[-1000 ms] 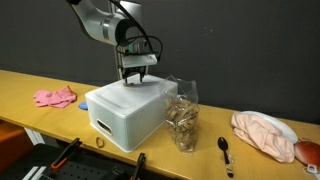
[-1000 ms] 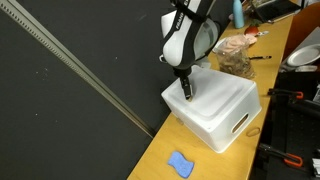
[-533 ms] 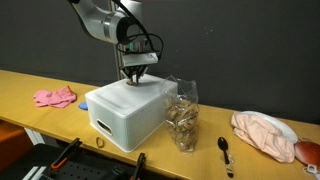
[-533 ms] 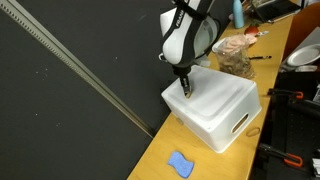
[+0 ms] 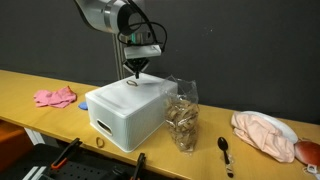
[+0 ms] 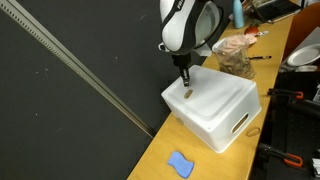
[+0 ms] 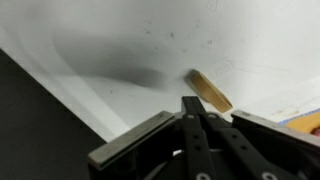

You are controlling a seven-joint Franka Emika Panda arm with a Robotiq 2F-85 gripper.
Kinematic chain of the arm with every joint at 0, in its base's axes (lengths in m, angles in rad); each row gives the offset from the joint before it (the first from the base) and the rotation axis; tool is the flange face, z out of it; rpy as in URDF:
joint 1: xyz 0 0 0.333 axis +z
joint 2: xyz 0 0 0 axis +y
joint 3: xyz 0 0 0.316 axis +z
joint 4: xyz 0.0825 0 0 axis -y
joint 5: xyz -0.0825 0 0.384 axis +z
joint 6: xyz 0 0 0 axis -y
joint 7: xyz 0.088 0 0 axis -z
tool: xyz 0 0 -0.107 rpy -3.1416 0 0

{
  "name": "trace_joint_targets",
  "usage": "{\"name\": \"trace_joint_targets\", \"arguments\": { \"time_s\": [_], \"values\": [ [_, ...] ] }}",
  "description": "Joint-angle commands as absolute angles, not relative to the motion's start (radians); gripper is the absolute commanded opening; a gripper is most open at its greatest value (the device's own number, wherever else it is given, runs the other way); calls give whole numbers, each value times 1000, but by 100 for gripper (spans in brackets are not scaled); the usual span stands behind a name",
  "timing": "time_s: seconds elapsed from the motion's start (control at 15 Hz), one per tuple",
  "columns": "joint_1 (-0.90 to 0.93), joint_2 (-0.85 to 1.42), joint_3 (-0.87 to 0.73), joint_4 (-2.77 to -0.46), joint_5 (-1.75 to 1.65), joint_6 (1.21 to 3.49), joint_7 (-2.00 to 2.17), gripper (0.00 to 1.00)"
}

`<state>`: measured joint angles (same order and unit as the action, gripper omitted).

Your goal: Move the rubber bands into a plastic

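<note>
My gripper needs to open and pick up the rubber band (image 7: 211, 92) before it goes to the plastic, because the rubber band lies on the white box (image 6: 188, 94) below my gripper's shut fingers.
My gripper (image 5: 137, 72) hangs just above the top of the white box (image 5: 120, 118), shut, with a tan rubber band (image 5: 135, 83) lying on the lid below it. In the wrist view the band (image 7: 212, 90) lies past the closed gripper (image 7: 192, 100) on the white lid. An exterior view shows the gripper (image 6: 185, 80) with the band (image 6: 188, 93) below it. The clear plastic (image 5: 182, 120) stands upright right beside the box, with several tan rubber bands inside. In an exterior view the plastic (image 6: 238, 60) is beyond the box (image 6: 215, 110).
A black spoon (image 5: 225, 150) lies on the wooden table past the plastic. A peach cloth (image 5: 265, 133) sits at one end, a pink cloth (image 5: 55, 97) at the other. A blue object (image 6: 180, 163) lies near the box.
The jaws have closed above a rubber band on the box lid. The gripper has then risen a little with the band lying on the lid.
</note>
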<state>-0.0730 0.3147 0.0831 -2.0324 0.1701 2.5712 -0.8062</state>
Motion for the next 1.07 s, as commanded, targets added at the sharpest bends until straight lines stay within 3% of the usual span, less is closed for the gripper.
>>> {"name": "trace_joint_targets", "arguments": {
  "time_s": [0.0,0.07,0.2,0.67,1.0],
  "values": [
    [-94,269,84,-2066,155,2533,-788,0],
    [-95,269,85,-2069,157,2525,-790,26],
    [-96,275,88,-2075,159,2517,-796,34],
    [-99,296,106,-2080,173,2542,-834,84],
    [-91,329,119,-2062,171,2549,-836,95]
  ]
}}
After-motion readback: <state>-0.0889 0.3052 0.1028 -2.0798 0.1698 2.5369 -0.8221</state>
